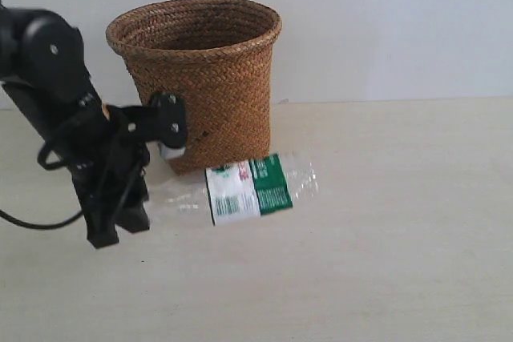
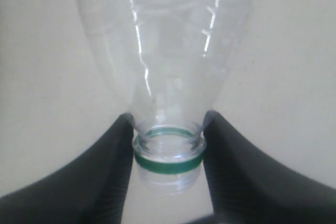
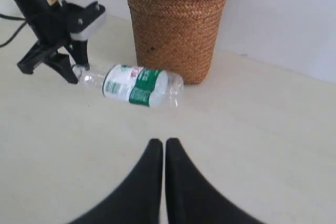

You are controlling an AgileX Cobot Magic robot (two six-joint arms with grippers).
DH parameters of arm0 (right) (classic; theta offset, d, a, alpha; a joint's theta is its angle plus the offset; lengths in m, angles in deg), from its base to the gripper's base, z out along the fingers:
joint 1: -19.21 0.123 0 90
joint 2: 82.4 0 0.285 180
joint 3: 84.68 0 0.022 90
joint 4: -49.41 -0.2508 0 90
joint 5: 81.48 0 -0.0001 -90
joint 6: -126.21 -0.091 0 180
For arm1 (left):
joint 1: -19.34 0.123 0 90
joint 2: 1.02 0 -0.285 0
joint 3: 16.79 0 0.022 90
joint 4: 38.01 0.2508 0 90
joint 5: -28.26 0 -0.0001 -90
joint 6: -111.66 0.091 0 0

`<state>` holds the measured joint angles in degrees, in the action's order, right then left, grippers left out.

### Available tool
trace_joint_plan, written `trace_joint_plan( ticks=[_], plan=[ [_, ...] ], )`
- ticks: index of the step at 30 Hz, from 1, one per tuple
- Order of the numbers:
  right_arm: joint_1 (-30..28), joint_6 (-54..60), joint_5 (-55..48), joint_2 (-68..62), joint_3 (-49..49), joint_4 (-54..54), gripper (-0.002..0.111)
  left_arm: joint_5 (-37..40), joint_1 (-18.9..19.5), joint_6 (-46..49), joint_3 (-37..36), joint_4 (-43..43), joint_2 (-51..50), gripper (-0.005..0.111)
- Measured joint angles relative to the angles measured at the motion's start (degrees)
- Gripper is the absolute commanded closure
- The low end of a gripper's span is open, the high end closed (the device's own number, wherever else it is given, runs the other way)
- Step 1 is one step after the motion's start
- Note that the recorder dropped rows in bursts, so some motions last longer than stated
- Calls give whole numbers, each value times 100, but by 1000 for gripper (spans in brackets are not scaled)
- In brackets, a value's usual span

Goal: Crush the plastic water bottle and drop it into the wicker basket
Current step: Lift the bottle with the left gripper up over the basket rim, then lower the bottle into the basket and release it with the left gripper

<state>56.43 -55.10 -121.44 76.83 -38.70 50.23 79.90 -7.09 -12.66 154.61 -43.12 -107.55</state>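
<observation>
The bottle's base (image 1: pixel 302 179) is lower than the wicker basket's rim. My left gripper should raise the bottle with its base tilted up and bring it over the basket's opening (image 1: pixel 195 31).
The plastic water bottle (image 1: pixel 244 190) is held on its side a little above the table, just in front of the wicker basket (image 1: pixel 208 86). Its body is clear, with a white-and-green label. My left gripper (image 1: pixel 128 218) is shut on the bottle's neck. In the left wrist view the two black fingers press the neck (image 2: pixel 168 150) from both sides at its green ring, and the mouth shows no cap. My right gripper (image 3: pixel 165 141) hovers over bare table short of the bottle (image 3: pixel 137 85). It is shut with nothing in it and is out of the exterior view.
The basket (image 3: pixel 176 24) stands upright near a pale wall at the table's back. The left arm (image 1: pixel 48 78) and its cable reach in from the left edge. Light tabletop (image 1: pixel 385 238) stretches to the right of the bottle.
</observation>
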Motion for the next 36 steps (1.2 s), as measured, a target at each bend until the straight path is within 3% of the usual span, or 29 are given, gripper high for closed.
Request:
trace_joint_plan(
  ticks=[11, 19, 22, 36],
  plan=[
    [0, -21, 0, 3, 0, -148, 108, 602, 510, -134, 1087, 394, 774, 103],
    [0, -21, 0, 3, 0, -148, 108, 1334, 572, -159, 1780, 459, 774, 103],
    [0, -21, 0, 3, 0, -148, 108, 1724, 572, -340, 1792, 156, 774, 103],
    [0, -21, 10, 3, 0, -148, 108, 1807, 572, -657, 1205, -1142, 881, 103]
  ],
)
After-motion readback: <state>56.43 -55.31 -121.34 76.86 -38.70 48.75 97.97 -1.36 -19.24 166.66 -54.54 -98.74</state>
